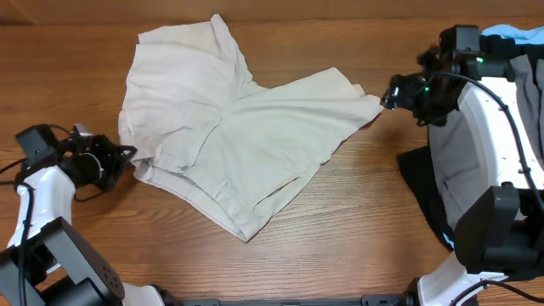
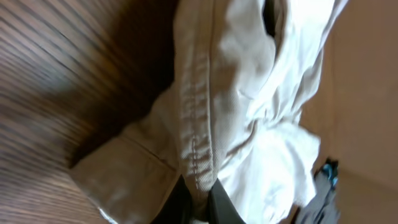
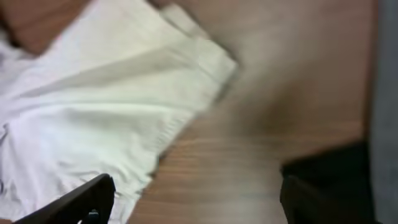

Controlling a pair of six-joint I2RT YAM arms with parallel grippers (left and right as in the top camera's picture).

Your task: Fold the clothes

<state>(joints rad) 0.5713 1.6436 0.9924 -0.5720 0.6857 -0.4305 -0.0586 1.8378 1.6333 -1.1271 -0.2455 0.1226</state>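
Note:
Next, I grip the hem corner (image 1: 376, 104) lying outside my open right gripper and pull the shorts' two ends apart, as the shorts' waistband (image 1: 143, 154) bunches at my left gripper.
The beige shorts (image 1: 229, 127) lie spread on the wooden table, waistband to the lower left, one leg to the top, the other leg reaching right. My left gripper (image 1: 127, 157) is shut on the waistband edge at the shorts' left side; the left wrist view shows the stitched band (image 2: 196, 124) pinched between the dark fingers (image 2: 199, 202). My right gripper (image 1: 389, 95) is open just beyond the right leg's hem corner, holding nothing; in the right wrist view the hem (image 3: 124, 93) lies ahead of the gap between the spread fingers (image 3: 196, 199).
A black garment (image 1: 429, 191) and grey clothing (image 1: 476, 127) lie at the right edge under the right arm, with something light blue (image 1: 514, 32) at the top right. Bare wooden table (image 1: 357, 221) lies in front of the shorts.

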